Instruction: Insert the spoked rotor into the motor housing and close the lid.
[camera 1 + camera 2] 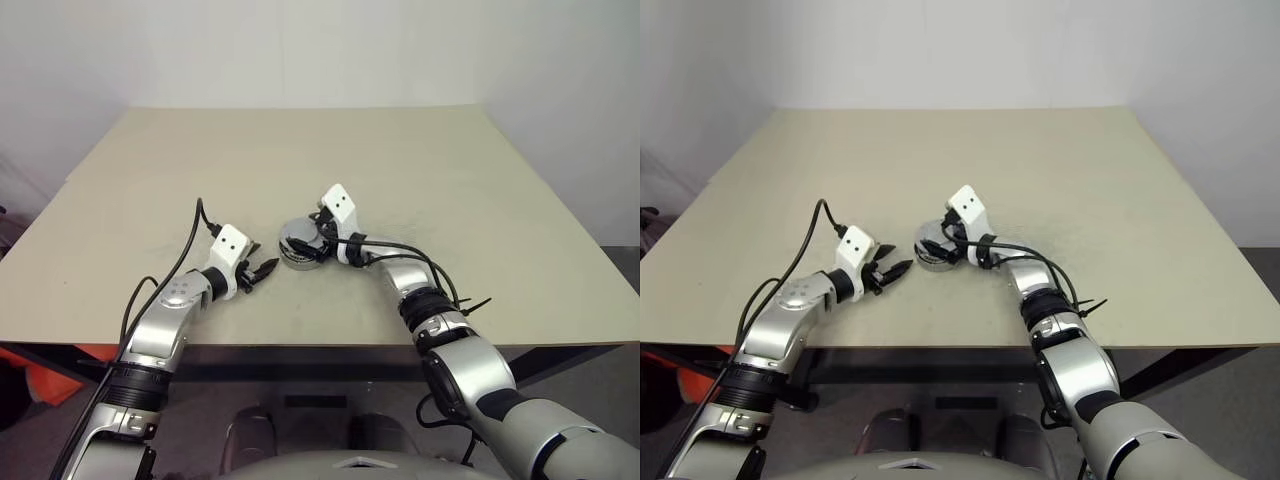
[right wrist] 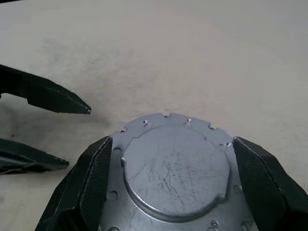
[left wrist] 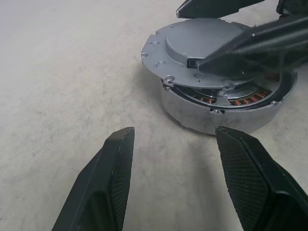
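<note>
Once closed, the lid will stay on and come along when I carry the motor housing, because the motor housing's notched rim matches the lid's edge.
The motor housing is a squat silver ring on the table, with copper windings showing inside its near rim. A flat silver lid with a raised round centre sits tilted over it, overhanging one side. My right gripper is open around the lid, one black finger at each edge. My left gripper stands open and empty a short way from the housing, pointing at it. In the left eye view the left gripper is left of the housing. The spoked rotor is hidden.
The beige table stretches bare around the housing. Its front edge runs beneath both forearms. Black cables loop off both wrists.
</note>
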`<state>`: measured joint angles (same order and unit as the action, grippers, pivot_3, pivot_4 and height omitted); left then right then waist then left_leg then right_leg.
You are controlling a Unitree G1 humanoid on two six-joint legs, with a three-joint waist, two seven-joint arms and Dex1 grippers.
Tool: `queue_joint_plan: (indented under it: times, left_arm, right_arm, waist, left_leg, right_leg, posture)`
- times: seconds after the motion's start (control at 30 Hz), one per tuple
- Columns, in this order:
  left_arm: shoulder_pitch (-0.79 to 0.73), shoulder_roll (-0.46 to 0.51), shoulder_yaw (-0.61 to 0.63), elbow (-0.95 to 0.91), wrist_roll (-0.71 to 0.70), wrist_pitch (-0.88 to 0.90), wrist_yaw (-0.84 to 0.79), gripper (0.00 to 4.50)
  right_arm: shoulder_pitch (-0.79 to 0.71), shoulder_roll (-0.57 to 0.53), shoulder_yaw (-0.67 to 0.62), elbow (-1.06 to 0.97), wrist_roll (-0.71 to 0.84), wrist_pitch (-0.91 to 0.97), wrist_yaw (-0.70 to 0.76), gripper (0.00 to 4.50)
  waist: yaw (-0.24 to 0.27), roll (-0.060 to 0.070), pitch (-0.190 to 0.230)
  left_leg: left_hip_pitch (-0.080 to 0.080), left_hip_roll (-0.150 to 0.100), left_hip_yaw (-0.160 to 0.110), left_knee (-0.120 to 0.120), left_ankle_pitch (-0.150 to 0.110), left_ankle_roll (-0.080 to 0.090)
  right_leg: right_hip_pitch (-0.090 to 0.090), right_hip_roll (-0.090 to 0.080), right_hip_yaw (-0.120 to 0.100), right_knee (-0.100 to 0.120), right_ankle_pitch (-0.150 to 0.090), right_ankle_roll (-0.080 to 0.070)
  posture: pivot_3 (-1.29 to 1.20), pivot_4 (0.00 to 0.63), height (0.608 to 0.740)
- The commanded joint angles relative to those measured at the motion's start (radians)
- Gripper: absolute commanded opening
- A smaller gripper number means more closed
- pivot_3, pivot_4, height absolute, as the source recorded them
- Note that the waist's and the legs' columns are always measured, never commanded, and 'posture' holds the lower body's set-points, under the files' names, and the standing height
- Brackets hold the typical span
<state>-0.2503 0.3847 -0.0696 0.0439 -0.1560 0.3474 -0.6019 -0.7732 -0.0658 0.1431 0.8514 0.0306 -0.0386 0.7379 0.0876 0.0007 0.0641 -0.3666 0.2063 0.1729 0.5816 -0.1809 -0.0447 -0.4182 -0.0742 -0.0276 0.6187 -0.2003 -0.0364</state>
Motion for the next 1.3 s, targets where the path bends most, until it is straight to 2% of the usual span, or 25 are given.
queue_joint_plan:
  times: [0.03, 0.23, 0.33, 0.4, 0.83, 1.0, 1.3]
  left_arm:
    - [-0.007, 0.009, 0.016, -0.028, -0.003, -0.010, 0.003, 2.80]
    - [-0.009, 0.009, 0.017, -0.025, -0.003, -0.012, 0.003, 2.80]
    - [-0.008, 0.007, 0.016, -0.025, -0.002, -0.013, 0.004, 2.80]
    - [-0.009, 0.007, 0.016, -0.026, -0.002, -0.012, 0.005, 2.80]
    - [-0.004, 0.007, 0.015, -0.023, -0.003, -0.014, 0.005, 2.80]
    - [-0.003, 0.007, 0.015, -0.024, -0.002, -0.015, 0.006, 2.80]
    - [-0.001, 0.007, 0.015, -0.025, 0.000, -0.015, 0.008, 2.80]
  right_arm:
    - [0.000, 0.004, 0.011, -0.023, -0.007, -0.021, 0.016, 4.47]
    - [-0.006, 0.004, 0.013, -0.004, -0.021, -0.011, 0.004, 4.47]
    - [-0.020, -0.005, 0.005, 0.015, -0.026, -0.004, -0.009, 3.84]
    - [-0.024, -0.011, -0.001, 0.012, -0.020, -0.002, -0.003, 3.19]
    - [-0.025, -0.039, -0.061, -0.087, 0.093, 0.140, 0.132, 3.16]
    - [0.014, -0.059, -0.009, -0.117, 0.047, 0.098, 0.168, 3.16]
    - [0.034, -0.062, 0.028, -0.112, 0.005, 0.046, 0.148, 3.16]
  waist:
    - [0.000, 0.000, 0.000]
    - [-0.001, 0.000, 0.000]
    - [-0.002, 0.000, 0.000]
    - [-0.002, 0.000, 0.000]
    - [0.005, 0.000, 0.000]
    - [0.005, 0.000, 0.000]
    - [0.004, 0.000, 0.000]
  left_leg:
    - [0.000, 0.000, 0.000, 0.000, 0.000, 0.000]
    - [0.000, 0.000, 0.000, 0.000, 0.000, 0.000]
    - [0.000, 0.000, 0.000, 0.000, 0.000, 0.000]
    - [0.000, 0.000, 0.000, 0.000, 0.000, 0.000]
    - [0.000, 0.000, 0.000, 0.000, 0.000, 0.000]
    - [0.000, 0.000, 0.000, 0.000, 0.000, 0.001]
    - [0.000, 0.000, 0.000, 0.000, 0.000, 0.001]
  right_leg:
    - [0.000, 0.000, 0.000, 0.000, 0.000, 0.000]
    - [0.000, 0.000, 0.000, 0.000, 0.000, 0.000]
    - [0.000, 0.000, 0.000, 0.000, 0.000, 0.000]
    - [0.000, 0.000, 0.000, 0.000, 0.000, 0.000]
    - [0.001, 0.000, 0.000, 0.000, 0.000, 0.000]
    - [0.000, 0.000, 0.000, 0.000, 0.000, 0.000]
    - [0.000, 0.000, 0.000, 0.000, 0.000, 0.000]
  posture:
    - [0.00, 0.000, 0.740]
    - [0.00, 0.000, 0.740]
    - [0.00, 0.000, 0.740]
    - [0.00, 0.000, 0.740]
    - [0.00, 0.000, 0.740]
    - [0.00, 0.000, 0.740]
    - [0.00, 0.000, 0.740]
